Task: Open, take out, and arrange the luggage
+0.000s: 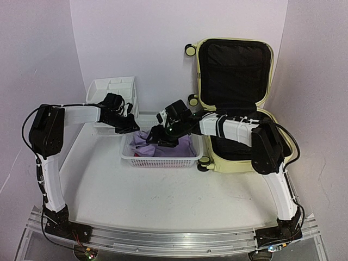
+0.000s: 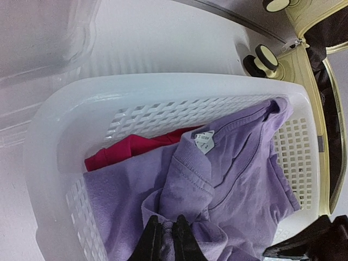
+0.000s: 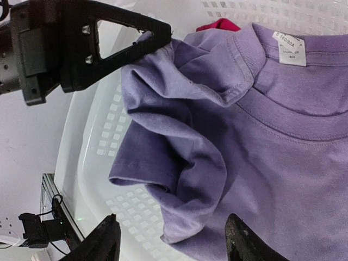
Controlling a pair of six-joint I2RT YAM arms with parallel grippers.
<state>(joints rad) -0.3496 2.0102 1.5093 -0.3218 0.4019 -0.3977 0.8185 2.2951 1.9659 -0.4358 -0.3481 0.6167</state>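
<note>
The purple T-shirt's sleeve (image 3: pixel 145 159) is crumpled under my left gripper. My left gripper should open and move away before my right gripper flattens that sleeve's folds (image 3: pixel 193 193).
The pale yellow luggage (image 1: pixel 231 98) lies open at the back right, its lid up and black lining showing; its wheels and shell edge show in the left wrist view (image 2: pixel 315 60). A purple T-shirt (image 1: pixel 163 142) lies in the white mesh basket (image 1: pixel 160 157) over a red garment (image 2: pixel 122 149). My left gripper (image 2: pixel 166 239) is shut on a fold of the purple T-shirt (image 2: pixel 228 179) at the basket's left side. My right gripper (image 3: pixel 171 239) is open, its jaws spread above the T-shirt's sleeve (image 3: pixel 179 163), touching nothing. The left gripper's fingers (image 3: pixel 125 41) show in the right wrist view.
A white plastic drawer unit (image 1: pixel 114 95) stands at the back left, behind my left arm. The basket sits between the drawer unit and the luggage, close against the suitcase's front wheel (image 1: pixel 204 161). A metal rail (image 1: pixel 163 239) runs along the near edge.
</note>
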